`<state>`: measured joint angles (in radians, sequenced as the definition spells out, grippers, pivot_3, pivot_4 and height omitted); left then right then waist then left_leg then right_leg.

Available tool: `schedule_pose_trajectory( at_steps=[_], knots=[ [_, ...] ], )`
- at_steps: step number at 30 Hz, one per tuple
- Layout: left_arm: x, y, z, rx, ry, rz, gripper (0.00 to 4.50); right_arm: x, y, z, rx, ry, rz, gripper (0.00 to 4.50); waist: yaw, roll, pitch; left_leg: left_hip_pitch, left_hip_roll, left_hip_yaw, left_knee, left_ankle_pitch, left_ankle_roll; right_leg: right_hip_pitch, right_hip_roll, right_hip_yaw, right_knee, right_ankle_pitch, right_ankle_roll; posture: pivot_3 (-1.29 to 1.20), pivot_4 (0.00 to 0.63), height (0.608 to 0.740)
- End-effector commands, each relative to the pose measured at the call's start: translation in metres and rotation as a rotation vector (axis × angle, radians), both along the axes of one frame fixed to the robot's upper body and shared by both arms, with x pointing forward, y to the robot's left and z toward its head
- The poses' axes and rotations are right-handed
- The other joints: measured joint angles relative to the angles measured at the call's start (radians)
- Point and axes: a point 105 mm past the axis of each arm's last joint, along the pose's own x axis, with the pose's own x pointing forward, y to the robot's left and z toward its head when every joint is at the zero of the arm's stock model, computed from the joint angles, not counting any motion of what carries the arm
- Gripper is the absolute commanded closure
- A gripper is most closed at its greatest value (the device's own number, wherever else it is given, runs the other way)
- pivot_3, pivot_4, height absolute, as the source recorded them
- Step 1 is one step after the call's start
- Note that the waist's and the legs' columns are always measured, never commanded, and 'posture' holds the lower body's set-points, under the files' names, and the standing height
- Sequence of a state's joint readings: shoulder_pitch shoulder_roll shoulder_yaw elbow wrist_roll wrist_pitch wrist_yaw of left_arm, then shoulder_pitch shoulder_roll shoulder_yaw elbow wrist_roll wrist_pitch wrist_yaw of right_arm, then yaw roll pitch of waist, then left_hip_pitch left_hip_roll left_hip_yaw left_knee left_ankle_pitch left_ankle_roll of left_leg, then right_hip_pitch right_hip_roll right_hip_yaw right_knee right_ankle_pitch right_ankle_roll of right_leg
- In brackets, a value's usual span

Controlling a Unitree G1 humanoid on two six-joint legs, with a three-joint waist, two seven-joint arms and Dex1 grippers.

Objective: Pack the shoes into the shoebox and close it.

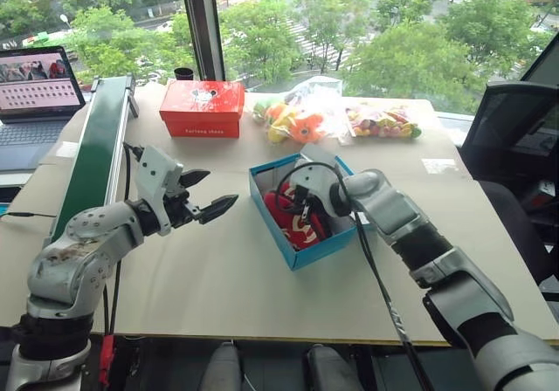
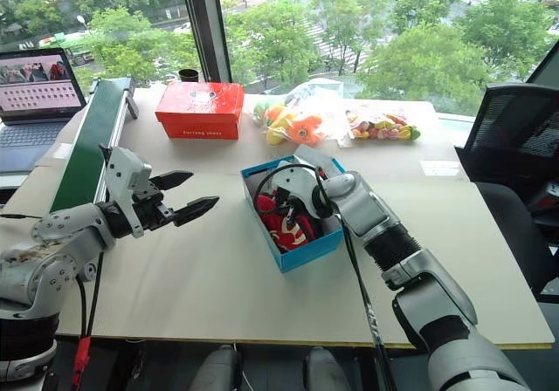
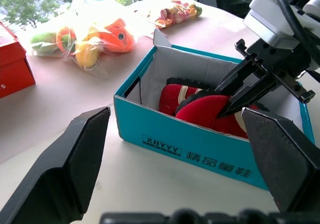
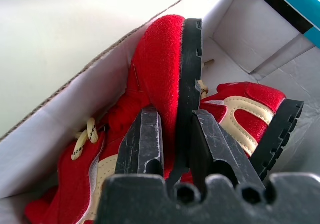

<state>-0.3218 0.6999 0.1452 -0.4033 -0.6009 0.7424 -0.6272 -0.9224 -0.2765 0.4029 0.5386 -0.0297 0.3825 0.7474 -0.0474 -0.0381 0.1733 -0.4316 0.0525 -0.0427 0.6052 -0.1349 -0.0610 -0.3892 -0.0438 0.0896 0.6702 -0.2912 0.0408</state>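
Note:
The lid is leaning open along the shoebox's long side, so it will swing over and lie flat above both shoes when I close it.
The cyan-blue shoebox [image 1: 316, 253] stands open at the middle of the table, pale inside. Both red shoes lie in it. One shoe [image 4: 160, 54] stands on its side with its black sole showing; the other shoe [image 4: 245, 109] lies beside it against the box wall. My right gripper [image 1: 301, 206] reaches down into the box, its fingers [image 4: 142, 139] open around the tilted shoe. My left gripper [image 1: 222, 188] hovers open above the table, left of the box and pointing at it, holding nothing.
A red box [image 1: 202, 107] sits at the back of the table, with two clear bags of toys [image 1: 301, 116] [image 1: 382, 120] to its right. A green conveyor [image 1: 96, 151] and a laptop [image 1: 35, 90] stand at the left. A black chair [image 1: 515, 138] is at the right.

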Motion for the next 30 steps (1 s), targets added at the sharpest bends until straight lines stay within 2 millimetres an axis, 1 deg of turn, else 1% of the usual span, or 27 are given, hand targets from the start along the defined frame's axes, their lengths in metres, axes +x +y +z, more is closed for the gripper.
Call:
schedule_pose_trajectory(
  at_steps=[1, 3, 6, 7, 8, 10, 11, 12, 13, 16, 19, 20, 21, 23, 24, 25, 26, 27, 30],
  knots=[
    [-0.002, -0.005, 0.011, 0.046, -0.059, -0.047, 0.0, 0.008, 0.002, 0.064, 0.218, -0.107, -0.055, 0.03, 0.0, 0.0, 0.0, 0.0, 0.0, 0.0, 0.0, 0.0, 0.0, 0.0, 0.0, 0.0, 0.0, 0.0, 0.0, 0.0, 0.15, 0.739],
    [-0.001, -0.003, 0.011, 0.077, -0.06, -0.056, 0.0, 0.003, 0.001, 0.087, 0.34, -0.058, -0.058, 0.03, 0.001, 0.001, 0.001, -0.002, 0.0, 0.0, -0.001, 0.0, 0.0, -0.002, 0.0, 0.0, 0.0, 0.0, 0.0, 0.0, 0.15, 0.739],
    [0.001, -0.001, 0.012, 0.127, -0.062, -0.086, 0.0, -0.01, -0.008, 0.112, 0.431, -0.02, -0.031, 0.03, 0.003, 0.001, 0.001, -0.006, 0.0, 0.0, 0.0, 0.0, 0.0, -0.006, 0.0, -0.001, 0.0, 0.0, 0.0, 0.0, 0.15, 0.739],
    [0.001, -0.001, 0.012, 0.141, -0.062, -0.096, 0.0, -0.013, -0.01, 0.117, 0.453, -0.007, -0.028, 0.03, 0.004, 0.001, 0.001, -0.007, 0.0, 0.0, 0.0, 0.0, 0.0, -0.006, 0.0, -0.001, 0.0, 0.0, 0.0, 0.0, 0.15, 0.739],
    [0.0, -0.001, 0.012, 0.16, -0.058, -0.123, 0.0, -0.02, -0.016, 0.124, 0.478, 0.013, -0.017, 0.03, 0.005, 0.001, 0.001, -0.008, 0.0, 0.0, -0.001, 0.0, 0.0, -0.007, 0.0, -0.001, 0.0, 0.0, 0.0, 0.0, 0.15, 0.739],
    [0.0, -0.004, 0.013, 0.193, -0.049, -0.187, 0.0, -0.037, -0.033, 0.131, 0.484, 0.032, 0.002, 0.03, 0.012, 0.001, 0.002, -0.009, 0.0, 0.0, -0.001, 0.0, 0.0, -0.007, 0.0, -0.001, -0.001, 0.0, 0.0, 0.0, 0.15, 0.739],
    [0.0, -0.005, 0.014, 0.204, -0.045, -0.212, 0.0, -0.045, -0.042, 0.131, 0.473, 0.043, 0.005, 0.03, 0.017, 0.001, 0.002, -0.01, 0.0, -0.001, -0.001, 0.0, 0.0, -0.009, 0.0, -0.002, -0.001, 0.0, 0.0, 0.0, 0.15, 0.739],
    [0.001, -0.005, 0.014, 0.211, -0.043, -0.225, 0.0, -0.049, -0.047, 0.13, 0.465, 0.051, 0.004, 0.03, 0.022, 0.001, 0.002, -0.012, 0.0, -0.001, -0.001, 0.0, 0.0, -0.009, 0.0, -0.003, -0.002, 0.0, 0.0, 0.0, 0.15, 0.739],
    [0.002, -0.006, 0.014, 0.223, -0.041, -0.241, 0.0, -0.054, -0.054, 0.127, 0.443, 0.059, -0.004, 0.03, 0.022, 0.001, 0.002, -0.012, 0.0, -0.001, -0.001, 0.0, 0.001, -0.009, -0.001, -0.003, -0.004, 0.0, 0.0, 0.0, 0.15, 0.739],
    [0.003, -0.014, 0.012, 0.267, -0.026, -0.328, 0.0, -0.079, -0.09, 0.107, 0.358, 0.11, -0.056, 0.76, 0.03, 0.001, 0.002, -0.013, 0.0, -0.001, -0.001, 0.0, 0.001, -0.009, 0.0, -0.003, -0.004, 0.0, 0.0, 0.0, 0.15, 0.739],
    [0.006, -0.022, 0.01, 0.296, -0.021, -0.4, 0.0, -0.106, -0.116, 0.079, 0.312, 0.198, -0.137, 1.74, 0.034, 0.001, 0.002, -0.014, 0.0, -0.002, 0.0, -0.001, 0.002, -0.01, -0.001, -0.003, -0.005, -0.001, -0.001, 0.0, 0.15, 0.739],
    [0.007, -0.023, 0.01, 0.3, -0.022, -0.414, 0.0, -0.112, -0.121, 0.07, 0.301, 0.226, -0.16, 2.18, 0.032, 0.001, 0.002, -0.015, 0.0, -0.002, 0.0, -0.001, 0.002, -0.01, 0.0, -0.003, -0.005, -0.001, -0.001, 0.0, 0.15, 0.739],
    [0.009, -0.024, 0.01, 0.302, -0.024, -0.424, 0.0, -0.117, -0.124, 0.064, 0.3, 0.246, -0.174, 2.39, 0.031, 0.001, 0.002, -0.015, 0.0, -0.002, 0.001, -0.001, 0.002, -0.01, 0.0, -0.003, -0.005, -0.001, -0.001, 0.0, 0.15, 0.739],
    [0.011, -0.027, 0.011, 0.306, -0.026, -0.447, 0.0, -0.126, -0.13, 0.045, 0.279, 0.285, -0.219, 3.1, 0.02, 0.001, 0.002, -0.014, 0.0, -0.002, 0.001, -0.001, 0.002, -0.01, 0.0, -0.003, -0.004, 0.0, 0.0, 0.0, 0.15, 0.739],
    [0.012, -0.028, 0.012, 0.309, -0.027, -0.453, 0.0, -0.128, -0.133, 0.039, 0.295, 0.288, -0.243, 3.49, 0.017, 0.001, 0.002, -0.013, 0.0, -0.002, 0.001, -0.001, 0.002, -0.009, 0.0, -0.002, -0.004, -0.001, 0.0, 0.0, 0.15, 0.739],
    [0.014, -0.03, 0.012, 0.313, -0.028, -0.466, 0.0, -0.121, -0.142, 0.028, 0.347, 0.276, -0.314, 3.83, 0.013, 0.001, 0.002, -0.013, 0.0, -0.002, 0.002, -0.001, 0.002, -0.009, 0.0, -0.002, -0.003, -0.001, 0.001, 0.0, 0.15, 0.739],
    [0.014, -0.031, 0.013, 0.317, -0.029, -0.477, 0.0, -0.119, -0.149, 0.013, 0.366, 0.285, -0.36, 4.09, 0.01, 0.001, 0.002, -0.013, 0.0, -0.002, 0.002, -0.001, 0.002, -0.008, 0.0, -0.002, -0.003, -0.002, 0.002, 0.0, 0.15, 0.739],
    [0.015, -0.032, 0.013, 0.321, -0.027, -0.485, 0.0, -0.118, -0.152, 0.0, 0.383, 0.291, -0.386, 4.46, 0.009, 0.001, 0.002, -0.012, 0.0, -0.002, 0.002, -0.001, 0.002, -0.007, 0.0, -0.003, -0.004, -0.003, 0.004, 0.0, 0.15, 0.739],
    [0.017, -0.031, 0.015, 0.332, -0.034, -0.487, 0.0, -0.104, -0.161, -0.023, 0.457, 0.276, -0.485, 4.49, 0.004, 0.001, 0.002, -0.011, -0.001, -0.002, 0.003, -0.001, 0.002, -0.005, 0.0, -0.003, -0.005, -0.005, 0.007, 0.0, 0.15, 0.739]
  ],
)
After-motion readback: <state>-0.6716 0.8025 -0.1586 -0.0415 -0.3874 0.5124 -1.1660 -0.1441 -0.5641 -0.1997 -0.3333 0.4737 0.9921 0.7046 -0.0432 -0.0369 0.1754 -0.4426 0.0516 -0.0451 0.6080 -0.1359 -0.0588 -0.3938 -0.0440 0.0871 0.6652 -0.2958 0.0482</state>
